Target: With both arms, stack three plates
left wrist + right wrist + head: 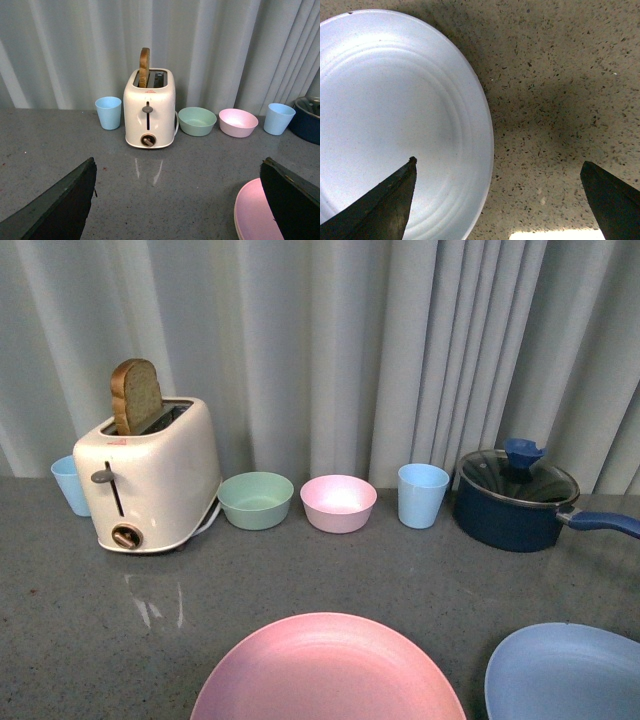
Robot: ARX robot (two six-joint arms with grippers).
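Observation:
The light blue plate (395, 125) has a shallow sloping rim (479, 120). It will settle over the pink plate and leave a thin pink edge when I lower it.
The pink plate (330, 670) lies on the grey counter at the front centre. The light blue plate (565, 670) lies to its right. The beige plate is out of view. Neither arm shows in the front view. My left gripper (177, 170) is open and empty above the counter, with the pink plate's edge (252, 215) by one finger. My right gripper (497, 167) is open and empty, looking straight down; one finger is over the light blue plate (395, 115) and the plate's rim lies between the fingers.
Along the curtain stand a light blue cup (70, 485), a cream toaster (150, 475) with a bread slice, a green bowl (256, 500), a pink bowl (338, 503), another light blue cup (422, 495) and a dark blue lidded pot (518, 498).

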